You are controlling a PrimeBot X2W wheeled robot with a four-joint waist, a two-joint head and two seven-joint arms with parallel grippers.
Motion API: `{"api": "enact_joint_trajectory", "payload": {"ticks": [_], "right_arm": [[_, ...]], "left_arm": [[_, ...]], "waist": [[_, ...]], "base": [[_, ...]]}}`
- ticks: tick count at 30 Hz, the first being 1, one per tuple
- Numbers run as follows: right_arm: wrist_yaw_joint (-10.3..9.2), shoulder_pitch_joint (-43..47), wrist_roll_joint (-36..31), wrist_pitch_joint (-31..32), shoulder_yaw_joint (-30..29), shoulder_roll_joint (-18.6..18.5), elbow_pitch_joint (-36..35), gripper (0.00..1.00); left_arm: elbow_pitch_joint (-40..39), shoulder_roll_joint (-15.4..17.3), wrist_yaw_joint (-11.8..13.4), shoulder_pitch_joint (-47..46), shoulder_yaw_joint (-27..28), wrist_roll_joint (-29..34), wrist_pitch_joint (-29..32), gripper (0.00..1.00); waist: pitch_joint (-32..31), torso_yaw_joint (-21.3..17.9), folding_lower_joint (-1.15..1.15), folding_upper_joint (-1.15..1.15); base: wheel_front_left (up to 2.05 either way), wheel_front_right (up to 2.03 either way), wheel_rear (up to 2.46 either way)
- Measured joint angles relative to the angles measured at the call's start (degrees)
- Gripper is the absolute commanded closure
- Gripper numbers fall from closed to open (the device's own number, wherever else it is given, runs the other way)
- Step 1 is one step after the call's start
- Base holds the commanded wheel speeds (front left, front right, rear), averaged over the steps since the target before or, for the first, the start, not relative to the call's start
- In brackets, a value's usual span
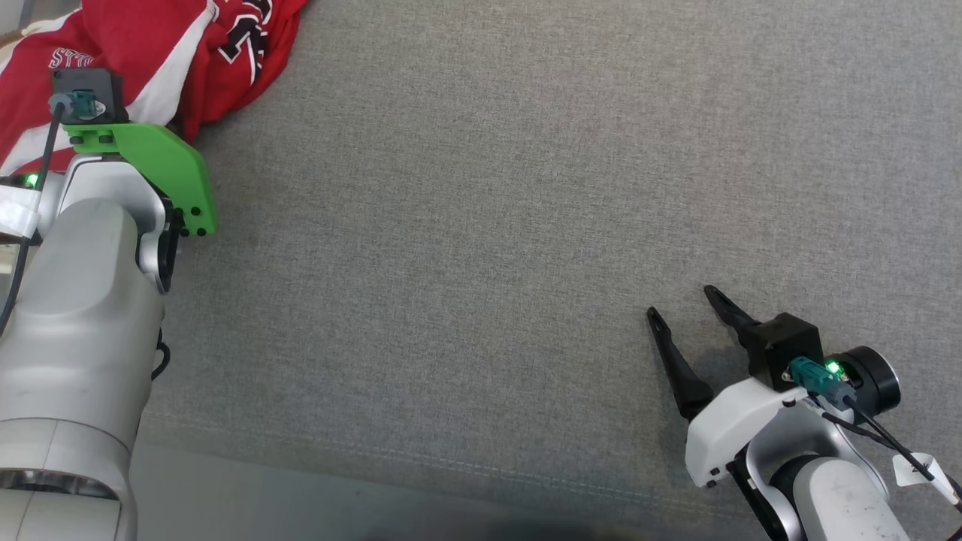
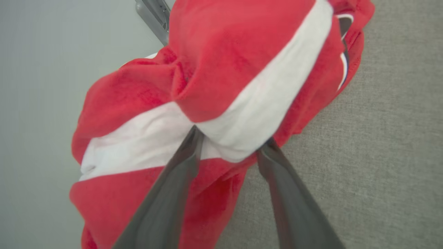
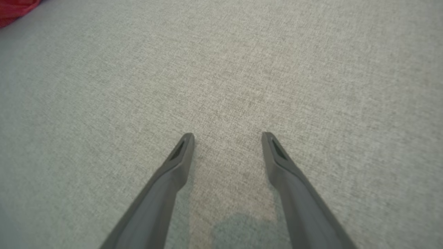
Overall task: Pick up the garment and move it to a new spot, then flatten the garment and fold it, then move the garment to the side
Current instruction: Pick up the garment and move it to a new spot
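Note:
The white-striped fold (image 2: 249, 124) lies over the lettered cloth (image 1: 246, 45) at a loose edge of the fold. The fold should come away and leave a second garment behind when I lift.
The garment (image 1: 150, 45) is a red piece with white stripes, bunched together with another red one with dark lettering at the far left of the grey cloth surface (image 1: 481, 188). In the left wrist view the garment (image 2: 242, 52) is close up, and my left gripper (image 2: 230, 140) is open. Its fingertips press into the cloth on either side of a white fold. My left wrist (image 1: 113, 143) hides those fingers in the head view. My right gripper (image 1: 680, 300) stands open over bare surface at the near right, nothing between its fingers (image 3: 226, 135). A red corner of the garment (image 3: 14, 8) shows far off.
The surface's stitched front edge (image 1: 451, 458) runs along the bottom, with pale floor (image 1: 263, 496) below it. Beyond the garment lies the surface's left edge, with pale floor (image 2: 34, 103) and a metal part (image 2: 152, 14) past it.

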Motion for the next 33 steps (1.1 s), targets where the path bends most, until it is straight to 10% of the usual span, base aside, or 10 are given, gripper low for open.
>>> {"api": "enact_joint_trajectory", "payload": {"ticks": [16, 33], "right_arm": [[0.00, -0.57, 2.57, -2.37, 1.44, 1.19, 7.64, 0.00], [0.00, 0.90, 9.53, -8.09, -1.71, 1.98, 18.80, 0.00]], "left_arm": [[1.33, -2.02, -3.71, -0.53, 2.36, -4.24, -8.72, 1.00], [-9.25, -9.32, -9.05, -0.44, -7.50, -2.27, -6.81, 1.00]], "waist": [[-6.96, 0.14, 0.00, 0.00], [-23.14, -1.40, -0.01, 0.00]], "base": [[0.00, 0.00, 0.00], [0.00, 0.00, 0.00]]}}
